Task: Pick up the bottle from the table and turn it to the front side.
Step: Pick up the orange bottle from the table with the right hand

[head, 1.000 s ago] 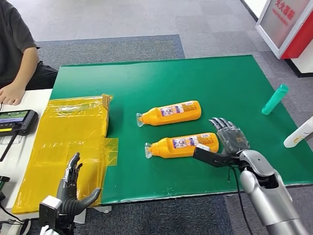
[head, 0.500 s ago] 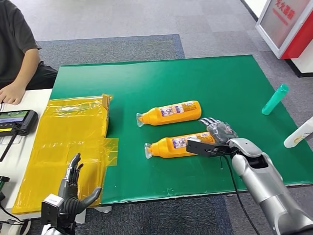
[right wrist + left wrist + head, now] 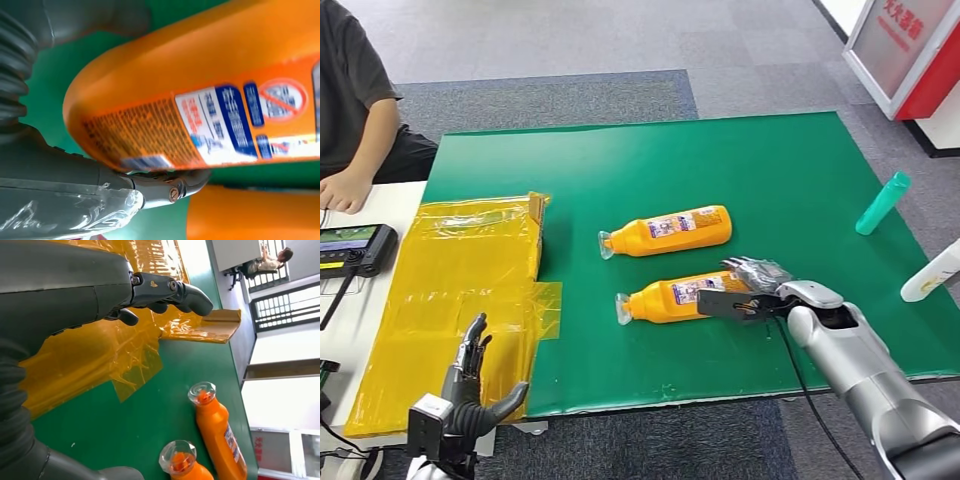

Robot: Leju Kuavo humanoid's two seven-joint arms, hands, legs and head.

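Note:
I expect the nearer orange bottle (image 3: 658,301) to show a big logo from its hidden bottom side once I turn it, since small print fills the upward label (image 3: 696,289).
Two orange bottles lie on their sides on the green mat (image 3: 788,170), caps pointing left. The nearer bottle (image 3: 671,297) (image 3: 188,100) (image 3: 181,465) has my right hand (image 3: 752,285) wrapped around its base end. The thumb (image 3: 166,187) lies along its near side and the fingers curl over its far side. This bottle still rests on the mat, label up. The farther bottle (image 3: 671,230) (image 3: 219,435) (image 3: 256,215) lies just behind it, untouched. My left hand (image 3: 467,385) (image 3: 113,285) hovers open, holding nothing, over the yellow wrapping at the front left.
A yellow plastic-wrapped flat package (image 3: 463,290) covers the mat's left edge. A teal bottle (image 3: 882,203) and a white bottle (image 3: 931,272) stand upright at the right edge. A person (image 3: 350,110) sits at the far left beside a handheld device (image 3: 354,245).
My right hand has slid left onto the nearer bottle's base and its fingers have curled down over it. The bottles and my left hand have stayed put.

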